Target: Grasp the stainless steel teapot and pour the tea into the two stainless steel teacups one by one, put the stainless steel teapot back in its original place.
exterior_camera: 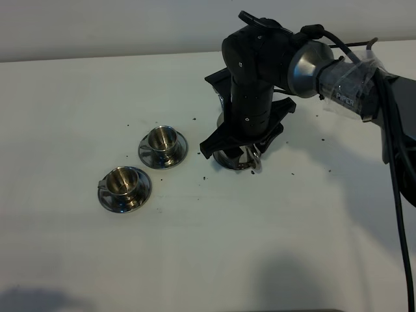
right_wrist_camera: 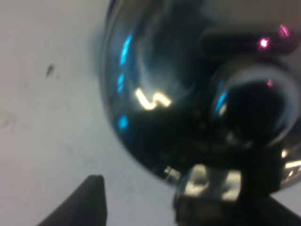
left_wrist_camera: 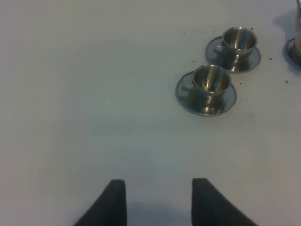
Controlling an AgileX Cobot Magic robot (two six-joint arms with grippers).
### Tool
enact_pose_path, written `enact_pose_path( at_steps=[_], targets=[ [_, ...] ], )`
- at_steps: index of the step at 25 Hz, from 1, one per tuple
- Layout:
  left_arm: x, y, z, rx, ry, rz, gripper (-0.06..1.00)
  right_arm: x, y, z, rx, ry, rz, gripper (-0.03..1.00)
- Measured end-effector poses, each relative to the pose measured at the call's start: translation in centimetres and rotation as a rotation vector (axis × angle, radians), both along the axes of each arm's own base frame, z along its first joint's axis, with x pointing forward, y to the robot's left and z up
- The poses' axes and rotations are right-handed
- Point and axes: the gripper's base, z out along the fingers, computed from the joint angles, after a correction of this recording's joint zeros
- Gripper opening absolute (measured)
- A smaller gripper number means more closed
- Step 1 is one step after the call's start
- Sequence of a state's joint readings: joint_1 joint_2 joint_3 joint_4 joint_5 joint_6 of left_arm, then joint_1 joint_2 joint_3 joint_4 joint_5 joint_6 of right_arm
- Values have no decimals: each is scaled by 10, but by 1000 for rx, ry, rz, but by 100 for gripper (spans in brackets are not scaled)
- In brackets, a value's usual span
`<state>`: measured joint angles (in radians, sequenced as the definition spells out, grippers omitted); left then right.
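My gripper is about to lift the stainless steel teapot [exterior_camera: 247, 155], and a steel rim [exterior_camera: 229, 165] sticks out beneath it. The teapot will leave a separate disc behind when I lift it.
The stainless steel teapot [exterior_camera: 235, 161] stands right of the table's middle, mostly hidden under my right arm. In the right wrist view its shiny domed body [right_wrist_camera: 150, 89] and lid knob [right_wrist_camera: 254, 108] fill the upper right of the frame. My right gripper [exterior_camera: 246, 151] hangs straight over it, jaws open, with the handle's top [right_wrist_camera: 207, 184] between the fingers [right_wrist_camera: 84, 202]. The two stainless steel teacups, the far one [exterior_camera: 162, 144] and the near one [exterior_camera: 123, 187], stand on saucers left of the pot and also show in the left wrist view [left_wrist_camera: 239, 47] [left_wrist_camera: 209, 87]. My left gripper [left_wrist_camera: 160, 202] is open and empty, well short of them.
Small dark tea crumbs [exterior_camera: 195, 119] lie scattered on the white table [exterior_camera: 78, 110] around the pot and cups. A steel rim [left_wrist_camera: 292, 51], the pot's base or its disc, shows at the left wrist view's edge. The right arm's cable [exterior_camera: 398, 175] runs down the right side.
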<state>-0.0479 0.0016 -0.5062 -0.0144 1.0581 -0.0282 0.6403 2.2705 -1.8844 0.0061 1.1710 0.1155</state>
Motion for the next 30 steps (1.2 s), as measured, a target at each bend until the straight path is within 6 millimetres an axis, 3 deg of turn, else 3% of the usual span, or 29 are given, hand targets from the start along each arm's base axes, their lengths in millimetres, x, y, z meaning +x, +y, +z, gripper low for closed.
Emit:
enact_pose_path(
  at_steps=[8, 19, 24, 30],
  targets=[
    [0, 0, 0, 0, 0, 0, 37, 9, -8, -19, -18, 15, -26, 52],
    [0, 0, 0, 0, 0, 0, 37, 14, -11, -19, -28, -12, -37, 51],
    [0, 0, 0, 0, 0, 0, 37, 14, -10, -19, -25, -16, -40, 43],
    [0, 0, 0, 0, 0, 0, 37, 15, -11, -19, -25, -18, -42, 23]
  ],
)
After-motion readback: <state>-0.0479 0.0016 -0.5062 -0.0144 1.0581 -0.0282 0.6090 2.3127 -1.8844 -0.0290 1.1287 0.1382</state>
